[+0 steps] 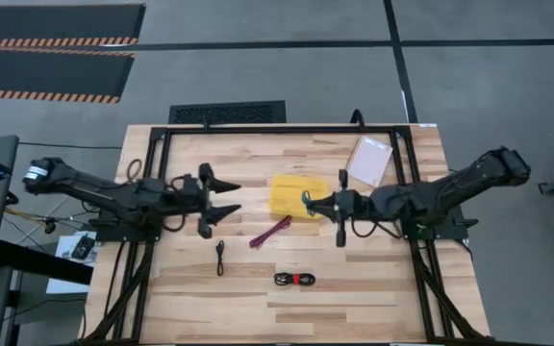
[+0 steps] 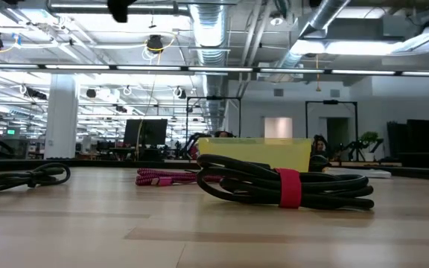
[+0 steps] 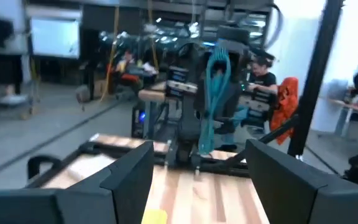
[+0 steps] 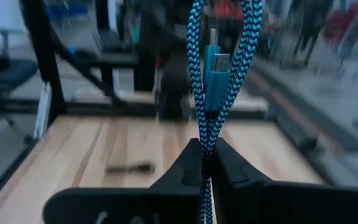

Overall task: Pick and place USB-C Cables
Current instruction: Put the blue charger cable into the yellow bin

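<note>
My left gripper will carry the teal cable (image 1: 307,198), and the cable will keep its folded shape, because the doubled loop (image 3: 219,62) stands up by itself.
The teal cable (image 1: 306,199) (image 4: 219,56) is folded double in my right gripper (image 1: 323,202) (image 4: 207,155), which is shut on it over the right edge of the yellow tray (image 1: 294,195). It also shows in the left wrist view, teal cable (image 3: 215,81). My left gripper (image 1: 231,198) (image 3: 197,180) is open, left of the tray, holding nothing. The maroon cable (image 1: 270,232) (image 2: 168,177), the thin black cable (image 1: 219,258) (image 2: 24,177) and the black bundle with a red tie (image 1: 294,279) (image 2: 285,186) lie flat on the table. My right gripper pinches the teal cable between its two shut fingers, on the doubled strands (image 4: 207,134) near one end of the fold. The fingers come about level from the table's right. The rest of the loop and both connectors (image 4: 215,68) stick out past the fingertips, lifted clear of the table.
A pale packet (image 1: 369,160) lies at the table's far right, beyond the tray. The black frame rails (image 1: 152,192) run along the left, far and right sides. Bare wood lies near the table's front edge, around the three cables.
</note>
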`<state>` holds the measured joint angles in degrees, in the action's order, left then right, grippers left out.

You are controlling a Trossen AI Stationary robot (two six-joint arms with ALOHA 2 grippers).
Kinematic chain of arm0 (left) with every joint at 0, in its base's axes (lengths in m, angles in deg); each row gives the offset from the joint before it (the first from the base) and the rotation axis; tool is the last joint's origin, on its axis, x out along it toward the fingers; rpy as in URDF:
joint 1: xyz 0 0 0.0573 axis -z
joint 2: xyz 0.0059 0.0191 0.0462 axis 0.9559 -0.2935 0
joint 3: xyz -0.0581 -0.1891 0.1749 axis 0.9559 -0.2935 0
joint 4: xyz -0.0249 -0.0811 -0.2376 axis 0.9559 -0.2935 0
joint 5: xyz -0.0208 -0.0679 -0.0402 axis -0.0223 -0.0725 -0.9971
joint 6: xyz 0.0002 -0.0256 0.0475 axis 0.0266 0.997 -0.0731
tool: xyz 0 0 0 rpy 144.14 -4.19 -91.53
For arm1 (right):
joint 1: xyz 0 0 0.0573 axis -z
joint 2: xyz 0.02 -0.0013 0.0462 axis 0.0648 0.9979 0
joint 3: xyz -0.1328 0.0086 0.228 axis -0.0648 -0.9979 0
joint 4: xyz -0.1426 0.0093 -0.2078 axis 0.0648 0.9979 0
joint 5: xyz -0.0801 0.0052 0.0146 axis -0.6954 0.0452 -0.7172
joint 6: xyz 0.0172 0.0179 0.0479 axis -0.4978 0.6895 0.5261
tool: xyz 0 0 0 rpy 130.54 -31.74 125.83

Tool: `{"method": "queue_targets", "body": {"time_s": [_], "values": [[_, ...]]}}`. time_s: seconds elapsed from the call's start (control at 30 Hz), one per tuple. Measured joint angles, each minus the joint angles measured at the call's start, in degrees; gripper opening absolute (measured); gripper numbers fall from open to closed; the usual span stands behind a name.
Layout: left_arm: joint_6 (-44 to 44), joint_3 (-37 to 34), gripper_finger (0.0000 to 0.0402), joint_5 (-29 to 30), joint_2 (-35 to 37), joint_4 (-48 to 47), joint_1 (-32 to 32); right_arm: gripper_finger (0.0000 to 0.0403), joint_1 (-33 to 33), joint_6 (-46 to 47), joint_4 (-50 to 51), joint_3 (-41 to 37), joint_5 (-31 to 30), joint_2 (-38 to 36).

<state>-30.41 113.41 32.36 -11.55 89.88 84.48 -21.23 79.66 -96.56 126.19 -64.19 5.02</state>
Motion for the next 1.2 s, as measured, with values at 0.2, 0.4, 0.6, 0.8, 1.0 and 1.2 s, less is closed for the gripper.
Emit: {"method": "queue_targets", "body": {"time_s": [0.2,0.4,0.6,0.8,1.0,1.2], "values": [[-3.63,-0.04,0.0242,-4.13,-11.64,15.81,-3.21,0.0017,3.15,-4.18,-11.2,0.0,2.54,4.85],[-3.17,-0.04,0.0242,-10.63,-20.08,29.16,-5.11,0.0024,6.05,-2.44,-17.99,0.0,7.88,11.86],[-1.61,-0.04,0.0242,-13.58,-23.9,30.32,-5.84,0.0024,7.4,-0.77,-25.88,0.0,11.66,16.99],[-0.54,0.71,0.0242,-14.07,-26.81,32.56,-5.84,0.0025,8.34,0.45,-29.09,0.07,13.7,20.39],[-0.71,2.86,0.0242,-14.75,-26.89,28.94,-5.84,0.0026,8.65,2.35,-30.59,0.04,14.64,22.04],[-0.6,5.42,0.0242,-14.82,-26.89,22.33,-5.92,0.0026,8.63,2.45,-31.83,0.09,16.33,21.98]]}}
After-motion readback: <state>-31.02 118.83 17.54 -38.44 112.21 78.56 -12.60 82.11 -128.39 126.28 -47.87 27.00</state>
